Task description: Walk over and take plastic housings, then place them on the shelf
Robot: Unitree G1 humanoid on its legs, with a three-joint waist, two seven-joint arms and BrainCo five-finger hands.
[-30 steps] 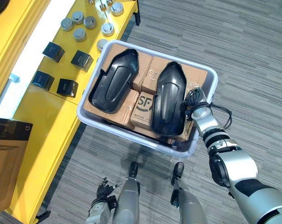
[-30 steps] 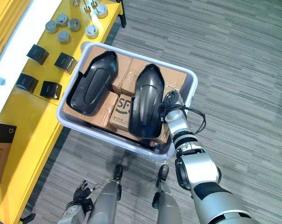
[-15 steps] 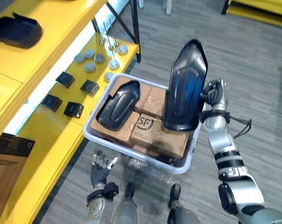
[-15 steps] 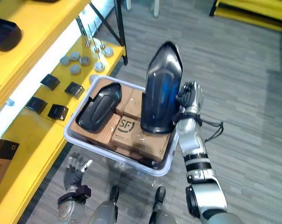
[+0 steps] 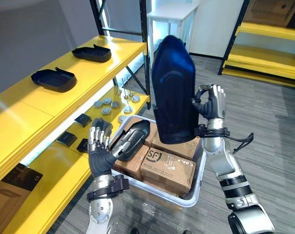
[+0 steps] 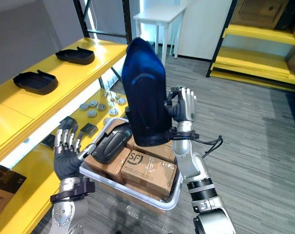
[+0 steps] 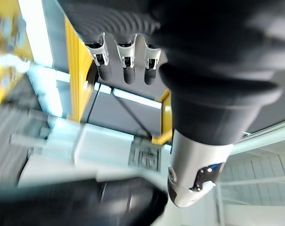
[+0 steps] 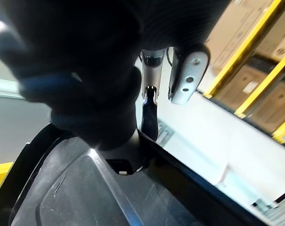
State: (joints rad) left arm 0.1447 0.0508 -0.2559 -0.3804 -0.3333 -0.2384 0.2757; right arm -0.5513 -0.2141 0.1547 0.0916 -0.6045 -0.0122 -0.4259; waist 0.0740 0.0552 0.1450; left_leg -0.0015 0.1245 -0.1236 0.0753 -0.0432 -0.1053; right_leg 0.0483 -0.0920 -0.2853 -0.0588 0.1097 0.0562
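Observation:
My right gripper needs to pass the held black housing [image 5: 174, 95] to my left gripper next. The left gripper should then take it to the yellow shelf, because it is empty and on the shelf's side.
My right hand [image 5: 211, 103] is shut on the edge of a large black plastic housing [image 5: 173, 92], holding it upright above the grey crate [image 5: 192, 196]; the housing's inside [image 8: 81, 197] is close up in the right wrist view. A second black housing [image 5: 131, 138] lies in the crate on brown cartons [image 5: 167, 166]. My left hand [image 5: 99, 147] is raised, open and holding nothing, at the crate's left edge, just beside that second housing. Its fingers [image 7: 125, 58] are straight in the left wrist view.
To the left runs a yellow shelf [image 5: 20, 122] whose upper level bears two more black housings [image 5: 53, 79] [image 5: 92, 52]. The lower level holds small black boxes [image 5: 67, 138] and silver caps [image 5: 106, 102]. A black upright post [image 5: 146, 58] stands behind the crate, and a white table [image 5: 172, 13] further back.
The view has tilted up. My right hand has lifted the housing out of the crate and stood it high and upright. My left hand has risen beside the crate.

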